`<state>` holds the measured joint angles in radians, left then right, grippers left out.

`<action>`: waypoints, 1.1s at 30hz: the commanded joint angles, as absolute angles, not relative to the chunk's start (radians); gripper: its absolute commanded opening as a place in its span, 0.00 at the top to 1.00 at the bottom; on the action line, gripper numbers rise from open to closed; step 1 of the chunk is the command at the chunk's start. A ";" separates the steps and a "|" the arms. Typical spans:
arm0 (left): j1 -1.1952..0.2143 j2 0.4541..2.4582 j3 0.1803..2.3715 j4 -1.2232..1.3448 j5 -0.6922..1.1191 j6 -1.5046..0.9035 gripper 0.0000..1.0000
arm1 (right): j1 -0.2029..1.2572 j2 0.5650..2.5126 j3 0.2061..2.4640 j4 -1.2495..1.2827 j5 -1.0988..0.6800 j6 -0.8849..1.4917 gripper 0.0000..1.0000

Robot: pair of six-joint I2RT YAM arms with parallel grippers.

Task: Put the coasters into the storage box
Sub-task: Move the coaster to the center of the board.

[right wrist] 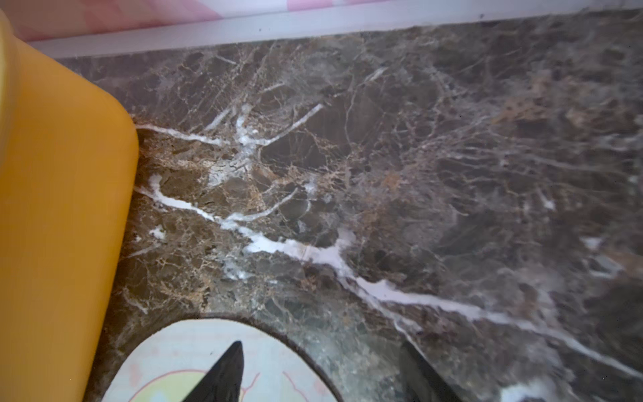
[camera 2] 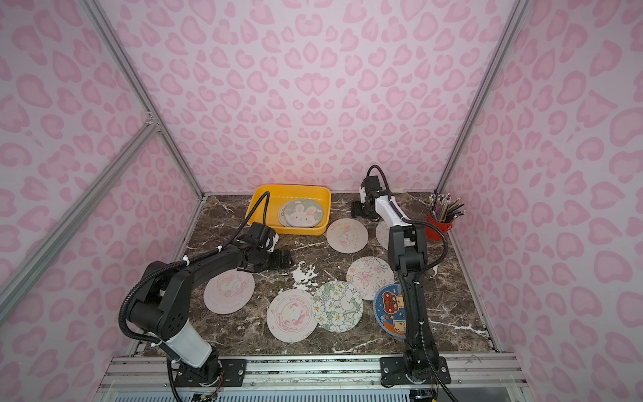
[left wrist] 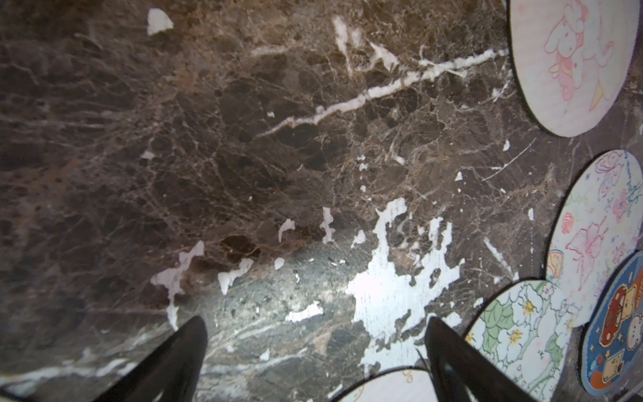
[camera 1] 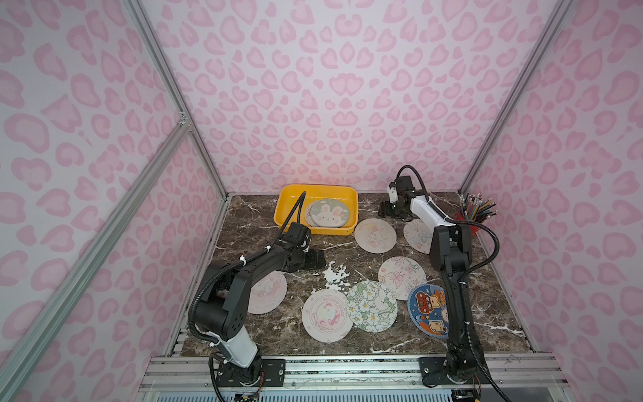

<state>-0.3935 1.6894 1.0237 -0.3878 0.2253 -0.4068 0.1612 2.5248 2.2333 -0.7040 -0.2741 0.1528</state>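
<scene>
The pale coaster [camera 1: 375, 236] next to the storage box is away from my left gripper, so next my right gripper slides it from its far edge [camera 1: 376, 220] toward my left gripper.
The yellow storage box [camera 1: 330, 230] stands at the back with a rabbit coaster [camera 1: 328, 213] lying on another inside. Several coasters lie on the marble: a pale one [camera 1: 375, 235] beside the box, a butterfly one [camera 1: 402, 277], a green-floral one [camera 1: 371, 306], a dark blue one [camera 1: 429, 309] and a pale horse print [camera 1: 327, 315]. My right gripper [right wrist: 323, 369] is open near the box [right wrist: 62, 209], one finger over the edge of a pale coaster [right wrist: 167, 358], the other over bare marble. My left gripper [left wrist: 316, 334] hangs wide open and empty above bare table.
A red cup of pencils [camera 2: 439, 228] stands at the back right corner. One more pale coaster [camera 1: 269, 292] lies partly under the left arm, another [camera 1: 417, 236] partly behind the right arm. Pink patterned walls close in three sides.
</scene>
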 commanded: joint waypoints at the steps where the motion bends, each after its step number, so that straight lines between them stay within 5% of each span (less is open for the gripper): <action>1: -0.393 1.698 1.038 -0.378 0.227 -0.408 0.00 | 0.161 2.577 2.287 -0.783 -0.294 0.131 0.28; 13: -0.393 1.721 1.056 -0.378 0.238 -0.405 0.00 | 0.214 2.566 2.226 -0.863 -0.316 0.057 0.27; 33: -0.402 1.733 1.061 -0.370 0.251 -0.407 0.00 | 0.314 2.295 1.731 -0.713 -0.393 0.075 0.27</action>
<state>-0.4007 1.7294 1.0485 -0.3866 0.2394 -0.4068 0.3012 2.2887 1.7828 -0.5957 -0.3538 0.0368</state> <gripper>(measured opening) 0.995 0.730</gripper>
